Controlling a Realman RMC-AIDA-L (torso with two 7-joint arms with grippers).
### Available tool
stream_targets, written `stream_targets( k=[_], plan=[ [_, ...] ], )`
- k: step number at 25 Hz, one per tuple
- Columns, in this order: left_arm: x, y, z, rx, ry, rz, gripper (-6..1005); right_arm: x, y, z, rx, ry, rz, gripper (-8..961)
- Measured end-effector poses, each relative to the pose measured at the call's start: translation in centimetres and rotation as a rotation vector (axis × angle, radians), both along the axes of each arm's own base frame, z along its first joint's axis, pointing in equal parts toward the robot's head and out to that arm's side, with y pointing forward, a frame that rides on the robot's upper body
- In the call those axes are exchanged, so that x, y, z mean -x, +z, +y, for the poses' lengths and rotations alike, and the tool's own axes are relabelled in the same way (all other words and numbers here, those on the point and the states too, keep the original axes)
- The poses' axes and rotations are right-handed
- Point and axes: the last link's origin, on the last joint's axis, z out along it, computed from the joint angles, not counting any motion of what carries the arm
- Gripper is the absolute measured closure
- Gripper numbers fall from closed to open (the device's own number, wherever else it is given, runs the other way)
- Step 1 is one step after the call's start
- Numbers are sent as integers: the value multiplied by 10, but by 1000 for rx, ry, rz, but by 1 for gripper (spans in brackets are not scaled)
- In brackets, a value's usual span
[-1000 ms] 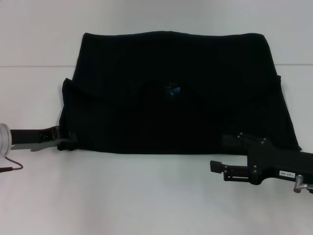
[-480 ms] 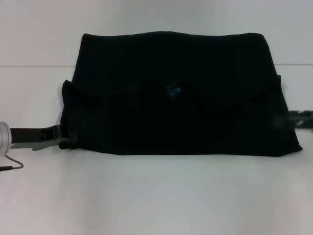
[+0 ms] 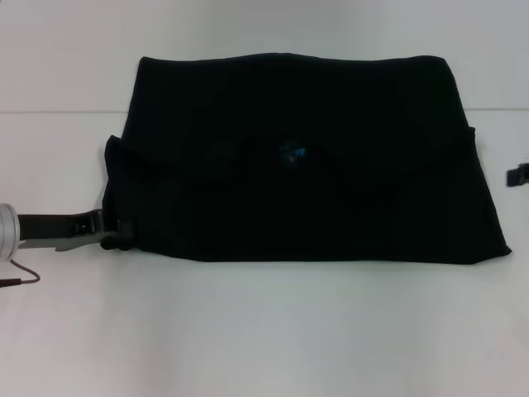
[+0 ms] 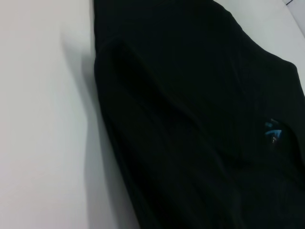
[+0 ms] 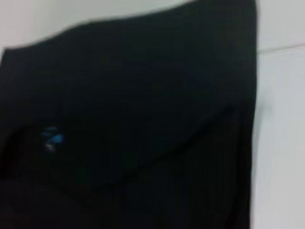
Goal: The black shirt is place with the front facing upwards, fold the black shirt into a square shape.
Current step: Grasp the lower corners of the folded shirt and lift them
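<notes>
One near corner of the black shirt [image 3: 139, 243] has my left gripper at it and the other near corner [image 3: 501, 251] is free, so next my right gripper grabs that free corner before it pulls.
The black shirt [image 3: 297, 182] lies flat on the white table, folded into a wide band, with its small blue neck label [image 3: 291, 153] showing near the middle. My left gripper [image 3: 116, 233] is low at the shirt's near left corner, touching the cloth edge. Of my right gripper [image 3: 518, 175] only a dark tip shows at the far right, just clear of the shirt's right edge. The left wrist view looks along the shirt [image 4: 190, 119] and its label [image 4: 273, 133]. In the right wrist view the shirt [image 5: 143, 119] fills the picture, label [image 5: 51, 138] included.
White table [image 3: 264, 331] lies bare in front of the shirt and on both sides. A thin dark cable [image 3: 21, 279] trails from my left arm at the left edge.
My right arm has pulled away from the shirt's near right corner to the far right edge of the view. My left gripper has edged slightly toward the shirt. The shirt has not moved.
</notes>
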Motion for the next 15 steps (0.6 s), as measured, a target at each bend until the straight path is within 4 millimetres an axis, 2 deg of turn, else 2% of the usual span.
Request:
stream_targets(
  k=[7, 15],
  plan=[
    [-1, 1, 1, 1, 1, 2, 963, 1, -44, 2, 103, 8, -30, 43],
    [-2, 1, 2, 1, -2, 1, 962, 5, -69, -1, 159, 23, -57, 79]
  ],
)
